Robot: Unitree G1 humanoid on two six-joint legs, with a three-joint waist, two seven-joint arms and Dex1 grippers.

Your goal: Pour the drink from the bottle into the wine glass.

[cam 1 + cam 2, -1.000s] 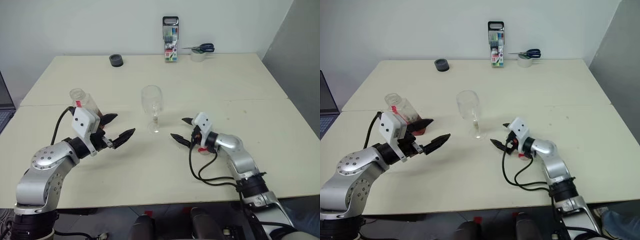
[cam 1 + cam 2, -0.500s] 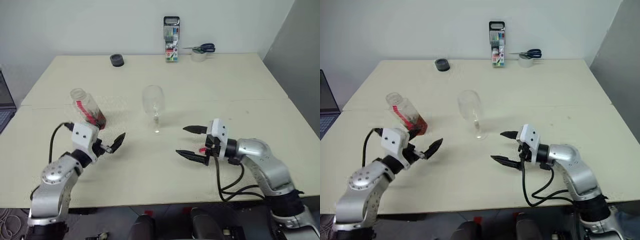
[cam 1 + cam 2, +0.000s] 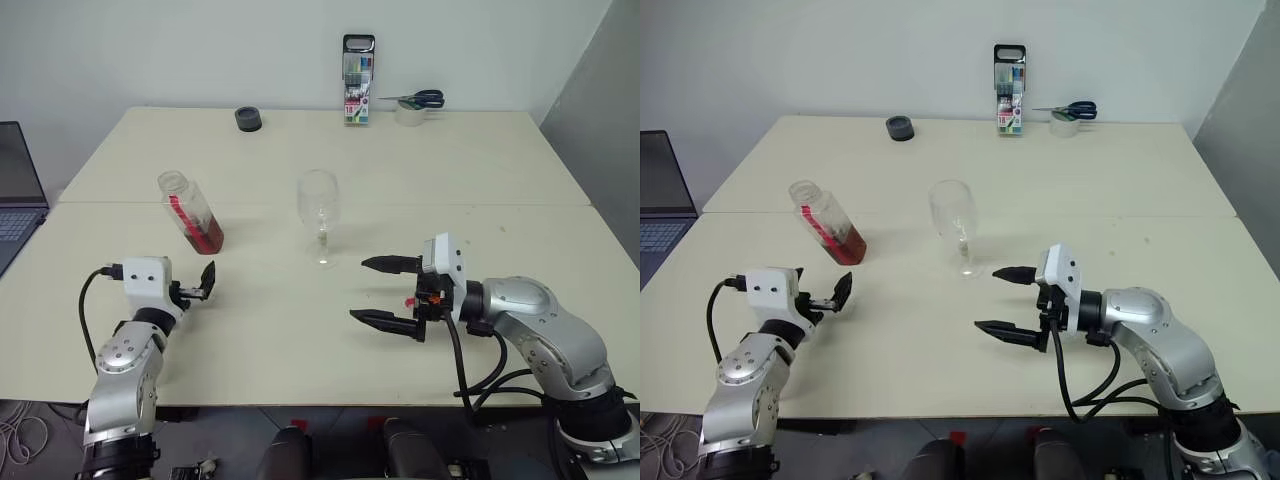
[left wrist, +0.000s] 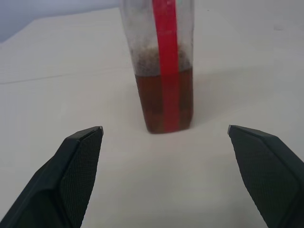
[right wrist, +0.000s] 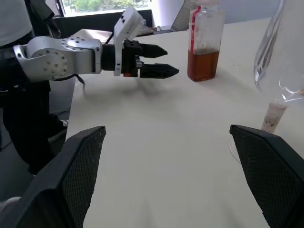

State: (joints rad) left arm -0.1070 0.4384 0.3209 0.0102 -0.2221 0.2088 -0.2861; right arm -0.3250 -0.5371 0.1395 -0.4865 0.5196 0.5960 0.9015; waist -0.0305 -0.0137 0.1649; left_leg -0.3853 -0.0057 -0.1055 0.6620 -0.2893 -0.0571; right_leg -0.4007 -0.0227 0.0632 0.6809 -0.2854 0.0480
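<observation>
The bottle (image 3: 190, 208) is lined up with the gap between my left gripper's open fingers, so I keep going forward until they are on either side of its body (image 3: 204, 234) and then close them.
The bottle (image 3: 190, 212) stands upright on the left half of the table, clear plastic with a red label strip and an open mouth. The reddish-brown drink (image 4: 164, 102) fills its bottom third. My left gripper (image 3: 200, 283) is open just in front of the bottle, pointing at it and not touching it; the bottle (image 4: 164, 71) rises between and beyond its two fingers. The empty wine glass (image 3: 318, 215) stands at the table's middle. My right gripper (image 3: 360, 290) is open, nearer than the glass and to its right, pointing left, holding nothing.
A marker pack (image 3: 357, 80), scissors on a tape roll (image 3: 412, 102) and a black round piece (image 3: 248, 119) sit along the table's far edge. A laptop (image 3: 20, 190) lies off the table's left side. A seam crosses the table (image 3: 480, 205) behind the glass.
The camera has shifted. My left gripper has drawn back and to the left, off the bottle's side, and now faces it. My right gripper has pulled back from the glass's foot.
</observation>
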